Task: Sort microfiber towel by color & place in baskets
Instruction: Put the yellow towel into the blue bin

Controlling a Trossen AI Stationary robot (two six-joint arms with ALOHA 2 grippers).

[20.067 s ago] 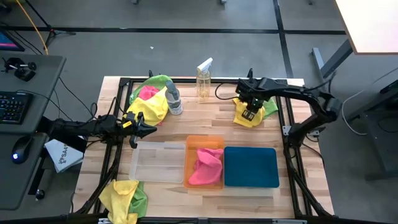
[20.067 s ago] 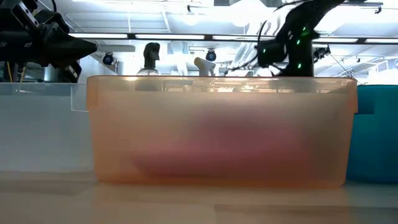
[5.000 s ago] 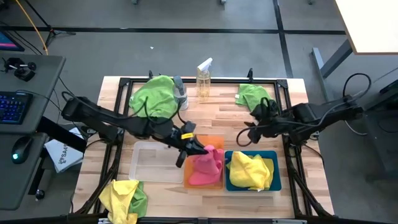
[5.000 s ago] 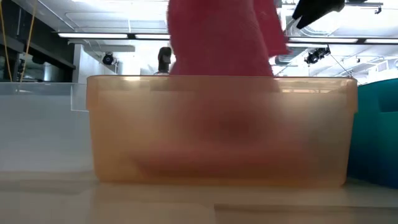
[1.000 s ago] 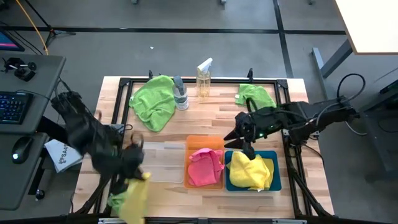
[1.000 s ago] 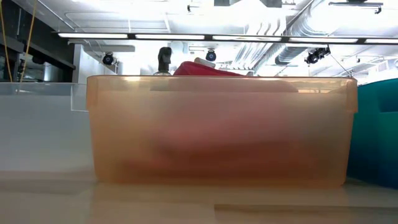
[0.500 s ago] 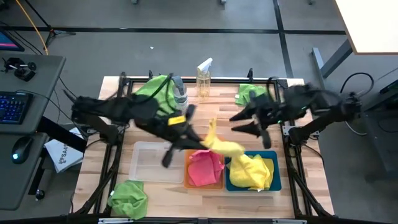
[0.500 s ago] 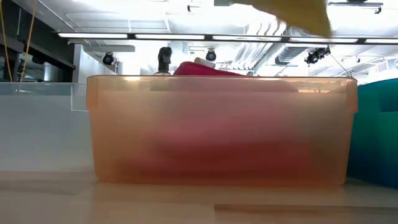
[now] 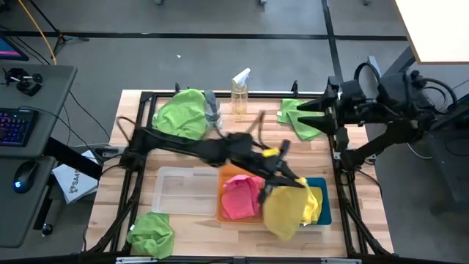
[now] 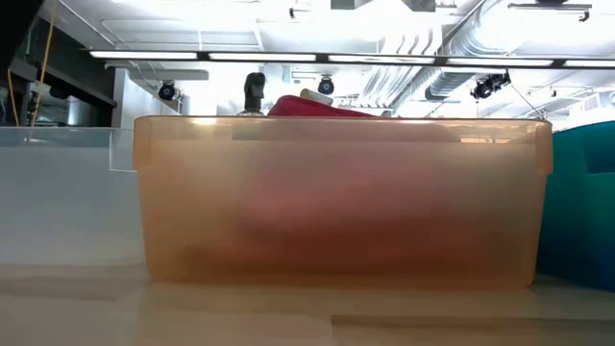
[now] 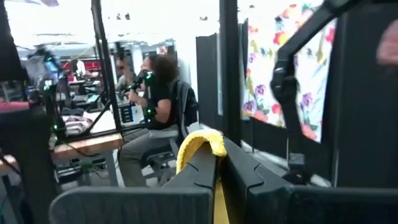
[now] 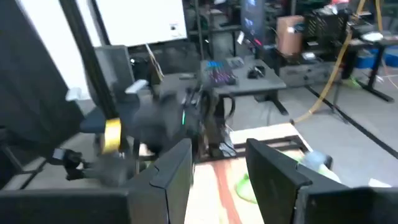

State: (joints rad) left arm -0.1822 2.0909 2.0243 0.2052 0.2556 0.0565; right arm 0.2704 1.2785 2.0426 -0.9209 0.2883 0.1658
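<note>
The yellow towel's lower end is hanging past the near rim of the dark blue basket, so next my left gripper points down and brings the towel down inside the basket before it opens.
My left gripper reaches across the table to above the dark blue basket and is shut on a yellow towel, also seen in the left wrist view. Another yellow towel lies in that basket. The orange basket holds a pink towel. The clear basket stands to its left. My right gripper is open, raised near the far right edge over a green towel. My left gripper pinches an upper fold of the yellow towel between its two shut fingers. The towel is lifted clear and hangs slack below the gripper, over the blue basket's near left part.
A green towel lies at the far left and another at the near left corner. A spray bottle and a second bottle stand by the far edge. Black frame rails run along the table's sides.
My left gripper has carried the yellow towel from the near left corner up and to the right, over the clear and orange baskets, to above the blue one; the green towel stayed behind. My right gripper has risen high from beside the blue basket, drawing back toward the far edge.
</note>
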